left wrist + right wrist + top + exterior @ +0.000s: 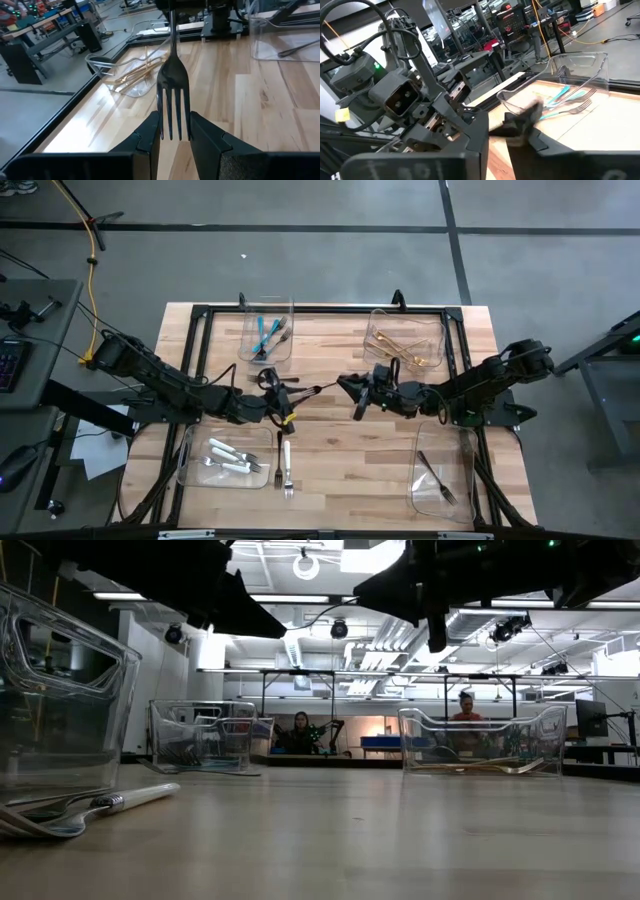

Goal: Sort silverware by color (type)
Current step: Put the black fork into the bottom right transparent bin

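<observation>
The dark fork's teeth (310,391) are pinched in my left gripper, far from the dark cutlery bin. Next, my right gripper takes the fork's handle (331,385) and carries the fork to that bin.
A dark steel fork (315,388) hangs level over the table's middle, spanning the gap between my two grippers. My left gripper (283,394) is shut on its tine end, and my right gripper (350,392) meets its handle end from the other side. In the left wrist view the fork (173,75) runs straight away from my fingers toward the right gripper. A white-handled fork (287,468) lies flat on the wood near the front edge. My left gripper pinches the fork's tines (173,117) between its two fingers (151,136), coming level from the table's left, with the fingers along the fork. The fork is lifted clear of the table and lies about level. My right gripper closes on the fork's handle end (170,15), coming level from the table's right. In its own wrist view the handle (522,122) is a dark blur between the fingers, so the exact hold cannot be told.
Four clear bins stand on the table: teal forks at far left (268,335), gold ones at far right (405,345), white-handled ones at near left (228,455), one dark fork at near right (440,475). People sit in the room beyond.
</observation>
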Controlling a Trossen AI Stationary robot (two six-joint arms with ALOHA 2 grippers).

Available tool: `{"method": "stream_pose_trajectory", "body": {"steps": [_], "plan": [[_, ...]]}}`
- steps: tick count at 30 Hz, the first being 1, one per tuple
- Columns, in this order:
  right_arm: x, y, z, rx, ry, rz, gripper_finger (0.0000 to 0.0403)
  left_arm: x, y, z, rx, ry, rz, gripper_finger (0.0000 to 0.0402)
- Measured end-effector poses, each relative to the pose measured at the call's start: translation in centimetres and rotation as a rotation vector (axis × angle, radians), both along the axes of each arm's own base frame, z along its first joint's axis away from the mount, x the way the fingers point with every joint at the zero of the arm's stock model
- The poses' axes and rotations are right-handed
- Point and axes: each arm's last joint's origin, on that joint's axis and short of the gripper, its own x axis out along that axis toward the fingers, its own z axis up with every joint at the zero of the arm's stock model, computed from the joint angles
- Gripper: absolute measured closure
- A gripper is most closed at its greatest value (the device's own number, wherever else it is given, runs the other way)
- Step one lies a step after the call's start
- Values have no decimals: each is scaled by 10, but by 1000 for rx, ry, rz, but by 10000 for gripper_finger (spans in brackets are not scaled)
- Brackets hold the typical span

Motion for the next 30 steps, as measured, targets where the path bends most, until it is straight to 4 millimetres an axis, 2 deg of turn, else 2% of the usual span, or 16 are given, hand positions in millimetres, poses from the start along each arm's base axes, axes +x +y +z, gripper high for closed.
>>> {"method": "stream_pose_trajectory", "body": {"steps": [6,9,12,17,22,25,30], "plan": [[0,-1,-1,-3,11,-23,302,0,0,0,0,1,-2,326],[0,-1,-1,-6,16,-34,295,0,0,0,0,1,-1,326],[0,-1,-1,0,14,-40,310,0,0,0,1,0,3,326],[0,0,0,5,12,-17,385,0,1,-1,15,11,10,325],[0,0,-1,5,16,-18,382,0,1,-1,12,9,12,313],[0,-1,-7,-42,74,-40,398,0,-1,0,-3,-1,-2,300],[-3,-2,-3,-58,91,-48,399,-9,-4,2,26,55,-5,280]]}}
